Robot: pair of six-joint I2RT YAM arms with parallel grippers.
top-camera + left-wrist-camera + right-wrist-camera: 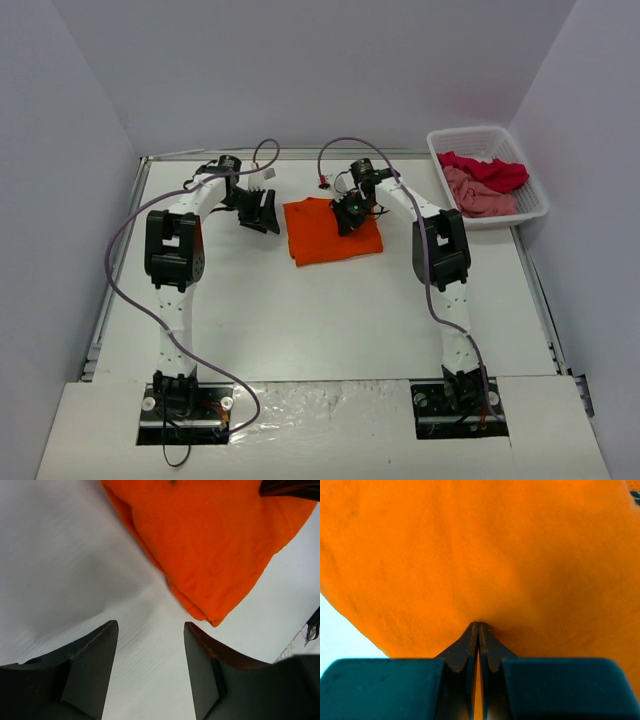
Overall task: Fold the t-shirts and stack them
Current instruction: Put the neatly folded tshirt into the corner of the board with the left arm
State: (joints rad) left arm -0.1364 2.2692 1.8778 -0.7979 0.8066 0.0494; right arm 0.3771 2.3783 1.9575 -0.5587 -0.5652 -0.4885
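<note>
The orange t-shirt's near corner (pixel 298 262) lies low next to the robot's open left gripper, so the left gripper should move aside to the left and the right gripper should first grasp the folded edge there (pixel 202 615).
A bright orange t-shirt (pixel 325 235) lies folded into a rough square at the middle back of the table. My right gripper (pixel 348 215) is shut, its tips pressed down onto the shirt's right half; in the right wrist view the closed tips (pixel 478 624) touch the orange cloth (pixel 480 550), which fills the frame. My left gripper (pixel 262 212) stands open just left of the shirt, above bare table. The left wrist view shows nothing between its jaws (pixel 150 625), with the folded orange edge (pixel 215 545) just ahead. A crimson t-shirt (pixel 495 170) and a dusty pink one (pixel 480 195) lie crumpled in the basket.
The white lattice basket (pixel 470 133) sits at the back right corner. White walls enclose the table on three sides. Purple cables loop from both arms, one hanging over the left side (pixel 120 250).
</note>
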